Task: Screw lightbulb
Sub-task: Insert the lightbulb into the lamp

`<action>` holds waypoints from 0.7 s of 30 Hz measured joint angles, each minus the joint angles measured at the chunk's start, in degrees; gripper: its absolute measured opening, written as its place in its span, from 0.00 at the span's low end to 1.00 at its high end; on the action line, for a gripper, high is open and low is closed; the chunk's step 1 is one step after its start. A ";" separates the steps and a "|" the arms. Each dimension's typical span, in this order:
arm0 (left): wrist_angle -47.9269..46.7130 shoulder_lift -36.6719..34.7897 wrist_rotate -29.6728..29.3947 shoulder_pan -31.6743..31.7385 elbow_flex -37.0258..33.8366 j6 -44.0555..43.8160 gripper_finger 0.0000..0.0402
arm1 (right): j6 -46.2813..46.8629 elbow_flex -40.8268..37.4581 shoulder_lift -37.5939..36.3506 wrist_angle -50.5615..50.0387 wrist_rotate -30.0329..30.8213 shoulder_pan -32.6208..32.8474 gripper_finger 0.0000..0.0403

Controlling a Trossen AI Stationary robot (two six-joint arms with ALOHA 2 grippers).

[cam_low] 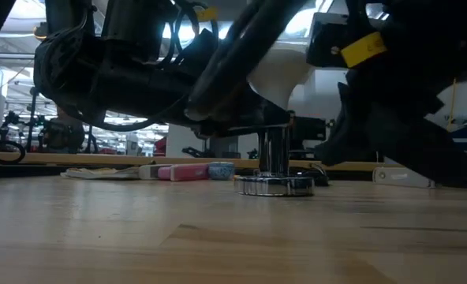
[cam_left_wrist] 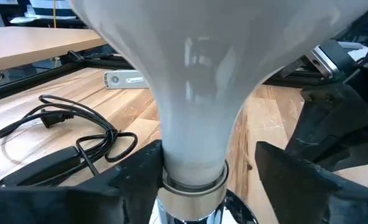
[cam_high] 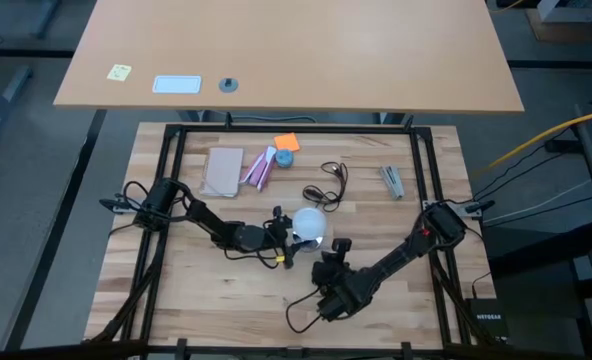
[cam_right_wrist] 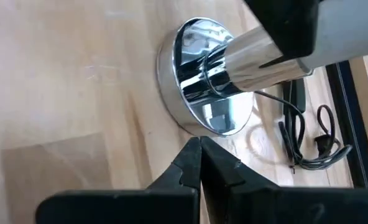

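Observation:
The socket's collar [cam_left_wrist: 195, 195] is at the same height as the open fingers of my left gripper. Next, I lift that gripper and close it on the lightbulb's white neck [cam_left_wrist: 199, 149].
The frosted white lightbulb [cam_left_wrist: 193, 81] stands upright with its narrow neck [cam_left_wrist: 193, 168] seated in the chrome socket [cam_low: 274, 185], whose round base rests flat on the table's middle. My left gripper [cam_left_wrist: 207, 155] reaches in level from the table's left. It is open, with one finger on each side of the neck. My right gripper [cam_right_wrist: 199, 149] is shut and empty. It slants down from the near right, just short of the socket base [cam_right_wrist: 206, 81]. In the high view the bulb [cam_high: 309, 225] sits between the left gripper [cam_high: 288, 238] and the right gripper [cam_high: 331, 262]. My left gripper stands open about the bulb's neck, level, from the table's left. One finger [cam_left_wrist: 140, 177] lies close against the neck just above the socket's collar, and I cannot tell whether it touches. The other finger [cam_left_wrist: 283, 177] stands clearly apart from it.
A thin dark cord [cam_high: 328, 180] loops on the table beyond the socket. At the far left lie a brown pad [cam_high: 223, 170], a pink-and-white packet [cam_high: 259, 170] and an orange note [cam_high: 286, 142]. A small metal piece [cam_high: 393, 180] lies far right. Black frame rails [cam_high: 421, 170] border the table.

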 joint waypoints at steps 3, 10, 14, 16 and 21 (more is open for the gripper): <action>0.98 0.05 -1.08 0.02 -0.02 0.18 0.65 | 0.01 0.00 -0.02 0.02 0.01 -0.13 0.01; 2.81 0.05 -2.96 0.10 0.00 0.28 0.65 | 0.06 -0.71 -0.13 5.06 0.06 -0.09 0.01; 3.41 0.05 -3.47 0.43 0.00 0.73 0.65 | -0.20 -2.53 -0.13 12.11 0.08 -0.09 0.01; 3.43 0.05 -3.50 0.52 0.00 1.69 0.65 | -1.39 -3.10 -0.13 14.41 0.12 -0.09 0.01; 3.96 0.03 -3.50 0.57 0.02 2.90 0.65 | -2.61 -4.24 -0.18 16.87 2.09 -0.09 0.01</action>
